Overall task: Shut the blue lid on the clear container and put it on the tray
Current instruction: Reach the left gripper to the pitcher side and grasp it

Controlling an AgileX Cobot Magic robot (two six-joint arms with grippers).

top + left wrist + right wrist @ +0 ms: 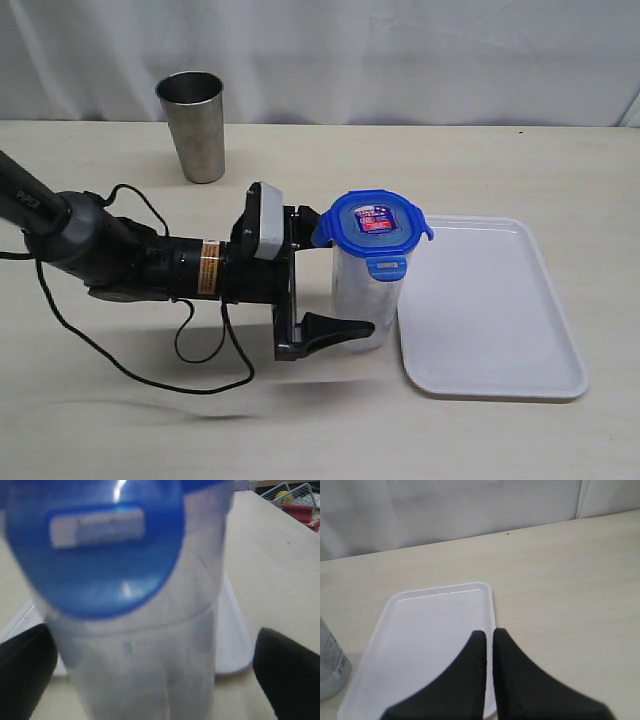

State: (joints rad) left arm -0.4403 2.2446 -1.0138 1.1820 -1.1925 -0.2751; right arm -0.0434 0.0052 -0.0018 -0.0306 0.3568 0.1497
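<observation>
My gripper will be able to tip the container and have the blue lid (374, 222) stay on, because the blue lid sits level with its edge down (347, 247) around the container's rim.
The clear container (362, 300) stands upright on the table just left of the white tray (500, 310), with the blue lid (377, 222) sitting on top of it. My left gripper (340, 272) is open, one finger on either side of the container's lower body. In the left wrist view the container (140, 665) and lid (95, 545) fill the frame. One black finger (287, 675) stands apart from the container's wall. My right gripper (489, 634) is shut and empty on the near side of the tray (435, 625). It does not show in the exterior view.
A shiny steel cup (193, 125) stands at the back left. The left arm's cable (150, 375) loops over the table in front of the arm. A wire basket (292, 495) with red and yellow items sits far off. A white curtain hangs behind the table.
</observation>
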